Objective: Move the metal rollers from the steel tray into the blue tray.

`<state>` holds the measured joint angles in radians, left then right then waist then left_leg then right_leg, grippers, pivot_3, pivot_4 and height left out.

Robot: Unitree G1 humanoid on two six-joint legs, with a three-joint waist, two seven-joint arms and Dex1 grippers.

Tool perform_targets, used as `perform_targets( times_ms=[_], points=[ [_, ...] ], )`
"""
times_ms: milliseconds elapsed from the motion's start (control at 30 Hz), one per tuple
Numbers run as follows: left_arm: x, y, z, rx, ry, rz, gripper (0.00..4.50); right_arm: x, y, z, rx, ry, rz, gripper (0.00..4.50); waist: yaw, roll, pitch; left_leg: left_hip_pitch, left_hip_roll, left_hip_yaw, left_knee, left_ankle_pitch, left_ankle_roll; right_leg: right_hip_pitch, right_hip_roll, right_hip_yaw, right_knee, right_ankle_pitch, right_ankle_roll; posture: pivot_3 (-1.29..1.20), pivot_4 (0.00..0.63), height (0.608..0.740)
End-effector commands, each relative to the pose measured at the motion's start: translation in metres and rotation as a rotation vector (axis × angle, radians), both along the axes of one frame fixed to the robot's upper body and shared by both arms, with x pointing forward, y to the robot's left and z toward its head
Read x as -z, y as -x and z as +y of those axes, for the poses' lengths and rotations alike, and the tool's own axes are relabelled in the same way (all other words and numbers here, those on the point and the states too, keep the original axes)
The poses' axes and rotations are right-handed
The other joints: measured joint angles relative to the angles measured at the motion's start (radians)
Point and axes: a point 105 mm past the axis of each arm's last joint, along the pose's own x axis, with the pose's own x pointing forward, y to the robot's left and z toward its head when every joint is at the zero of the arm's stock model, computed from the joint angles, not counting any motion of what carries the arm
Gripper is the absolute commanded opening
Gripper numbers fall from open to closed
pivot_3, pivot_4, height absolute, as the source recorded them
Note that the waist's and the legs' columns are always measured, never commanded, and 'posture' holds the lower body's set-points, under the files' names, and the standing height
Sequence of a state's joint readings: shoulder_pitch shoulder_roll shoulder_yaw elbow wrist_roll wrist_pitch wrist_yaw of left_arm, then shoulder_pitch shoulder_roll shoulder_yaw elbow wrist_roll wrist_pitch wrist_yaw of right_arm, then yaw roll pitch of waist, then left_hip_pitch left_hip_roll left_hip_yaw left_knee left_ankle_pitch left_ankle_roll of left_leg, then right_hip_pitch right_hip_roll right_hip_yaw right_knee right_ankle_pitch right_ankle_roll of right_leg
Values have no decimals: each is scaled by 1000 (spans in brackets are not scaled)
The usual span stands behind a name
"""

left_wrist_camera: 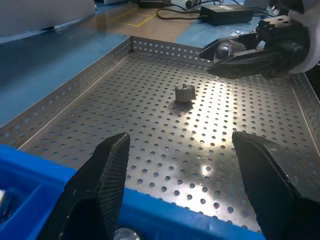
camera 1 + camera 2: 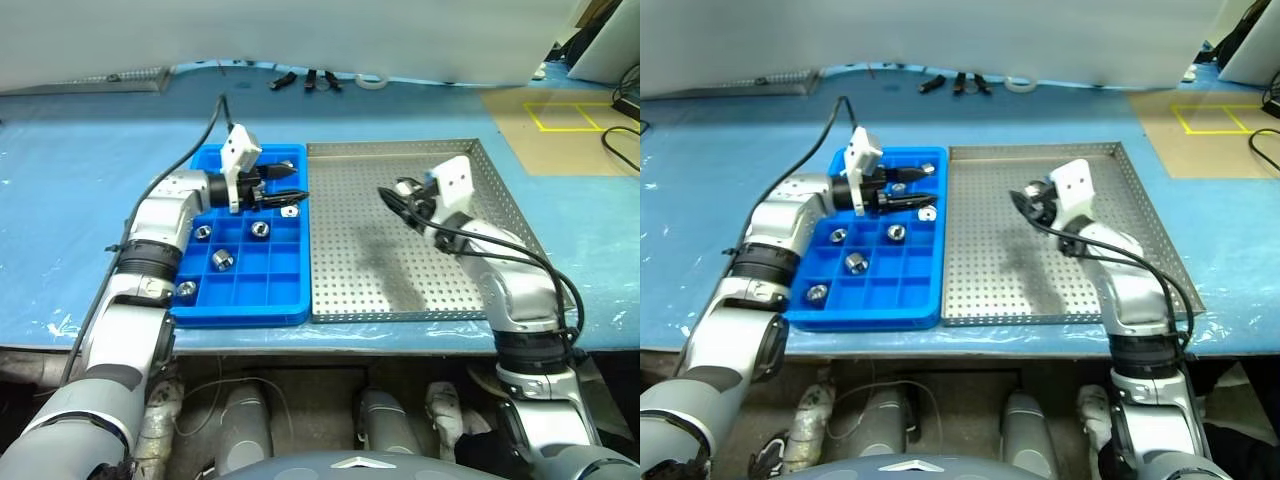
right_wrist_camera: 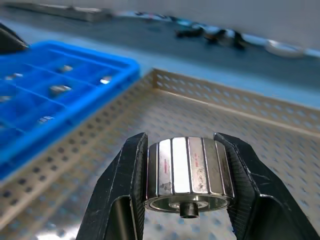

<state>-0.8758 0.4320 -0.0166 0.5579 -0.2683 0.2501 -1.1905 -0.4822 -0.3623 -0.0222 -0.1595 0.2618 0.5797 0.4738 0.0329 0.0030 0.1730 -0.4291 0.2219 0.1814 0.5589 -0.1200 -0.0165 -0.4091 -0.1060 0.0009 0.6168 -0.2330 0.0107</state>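
Observation:
I keep moving my right gripper, with the roller upright in its fingers [image 3: 190,167], over to the blue tray's near middle compartment [image 2: 250,291], which is empty, and release the roller there.
The steel tray [image 2: 400,280] lies at centre right, with the blue tray [image 2: 262,292] against its left side. My right gripper [image 2: 386,193] hovers over the steel tray's far half, shut on a metal roller [image 3: 190,172] held upright between its fingers. In the left wrist view another roller [image 1: 184,93] sits on the perforated floor below that gripper. My left gripper [image 2: 290,186] is open and holds nothing, level above the blue tray's far right corner, pointing toward the steel tray. Several rollers [image 2: 222,260] rest in the blue tray's compartments.
Both trays sit on a blue-covered table. Along the far edge lie black clips [image 2: 310,80] and a white tape roll [image 2: 371,79]. At the far right is a brown sheet with a yellow taped square [image 2: 565,116] and cables.

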Motion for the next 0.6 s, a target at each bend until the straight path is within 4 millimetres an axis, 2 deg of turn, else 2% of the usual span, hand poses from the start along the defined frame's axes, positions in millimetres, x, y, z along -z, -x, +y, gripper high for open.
perform_targets(
  times_ms=[33,233,333,600],
  points=[
    [-12,5,20,-68,26,-42,3449,-16,1,34,-150,-9,-40,1693,10,0,0,0,0,0,0,0,0,-1,0,0,0,0,0,-78,150,740],
    [-6,20,52,-205,24,-32,3449,-17,-7,66,-286,-1,-29,1693,37,0,0,-9,1,-3,-2,3,-5,-9,0,-3,2,0,0,58,150,740],
    [0,33,71,-284,22,-19,3449,-7,-5,83,-375,47,-14,1693,62,0,0,-11,1,-4,-2,4,-7,-11,0,-4,3,0,0,152,150,740],
    [7,58,93,-403,21,4,3449,10,8,116,-566,89,52,1693,99,0,0,-11,1,-8,-7,7,-12,-11,0,-13,5,0,0,258,150,740]
  ],
)
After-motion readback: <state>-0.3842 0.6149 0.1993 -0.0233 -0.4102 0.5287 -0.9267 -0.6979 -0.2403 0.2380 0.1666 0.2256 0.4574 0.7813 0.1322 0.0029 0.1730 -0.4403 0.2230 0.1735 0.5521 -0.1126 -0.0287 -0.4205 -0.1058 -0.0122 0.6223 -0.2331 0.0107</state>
